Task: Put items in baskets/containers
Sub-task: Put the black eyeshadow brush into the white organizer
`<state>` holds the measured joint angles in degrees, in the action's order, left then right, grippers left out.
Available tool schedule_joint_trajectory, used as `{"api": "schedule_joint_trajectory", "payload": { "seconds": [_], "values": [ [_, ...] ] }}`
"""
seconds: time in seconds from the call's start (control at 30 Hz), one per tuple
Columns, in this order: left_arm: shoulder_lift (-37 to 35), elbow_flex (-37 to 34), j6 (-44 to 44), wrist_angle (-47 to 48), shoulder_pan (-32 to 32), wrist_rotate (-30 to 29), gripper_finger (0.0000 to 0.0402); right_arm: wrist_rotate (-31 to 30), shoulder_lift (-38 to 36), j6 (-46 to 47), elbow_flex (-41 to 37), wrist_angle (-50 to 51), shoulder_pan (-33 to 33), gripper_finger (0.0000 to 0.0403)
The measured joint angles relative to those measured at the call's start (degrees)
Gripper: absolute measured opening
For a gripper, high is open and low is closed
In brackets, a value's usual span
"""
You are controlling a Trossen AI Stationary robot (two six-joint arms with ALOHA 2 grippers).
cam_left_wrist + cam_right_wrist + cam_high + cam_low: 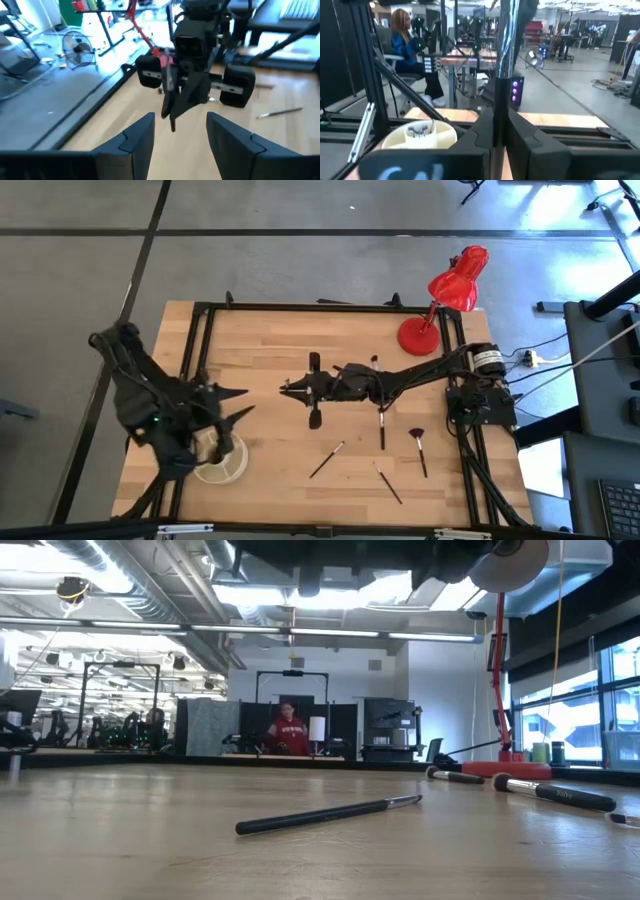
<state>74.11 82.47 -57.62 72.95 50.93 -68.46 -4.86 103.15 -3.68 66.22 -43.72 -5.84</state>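
Next, I take the brush (504,65) with my left gripper and carry it over, because my right gripper is holding it well short of the cream-white container (227,464).
In the high view my right gripper (290,388) reaches over the table's middle, pointing toward the left, and is shut on a thin dark brush (504,60). My left gripper (240,402) hovers open at the left, just beyond the cream-white container (228,467), which the left arm partly covers. The right wrist view shows the container (420,137) with brushes standing in it. Several brushes lie flat on the wood: one (327,460), one (382,426), a fan-tipped one (419,450) and one (388,483). My right gripper pinches the brush's slim shaft (503,97) between its two shut fingers. The brush stands upright across the fingers and sticks out above and below them. It is lifted clear of the table; the left wrist view shows a dark end (172,124) below the fingers.
A red desk lamp (455,285) with its round base (418,337) stands at the far right corner. A black frame (320,307) rims the table. Bare wood lies between the two grippers and along the near edge. People sit in the room beyond.
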Motion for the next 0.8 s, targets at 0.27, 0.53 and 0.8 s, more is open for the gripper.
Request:
{"api": "schedule_joint_trajectory", "payload": {
  "seconds": [0.27,0.53,0.8],
  "values": [
    [-5.98,-19.40,-15.07,-11.13,1.04,-8.00,0.0177,-2.91,3.62,1.89,0.27,-3.54,0.13,0.0030],
    [-9.07,-25.51,-13.83,-16.70,-3.56,-7.55,0.0176,-3.26,3.68,-1.18,0.42,-2.02,0.60,0.0030],
    [-10.60,-24.63,26.84,-48.69,-12.87,12.89,0.0175,0.61,3.68,-5.19,0.42,-0.62,0.74,0.0030]
  ]
}}
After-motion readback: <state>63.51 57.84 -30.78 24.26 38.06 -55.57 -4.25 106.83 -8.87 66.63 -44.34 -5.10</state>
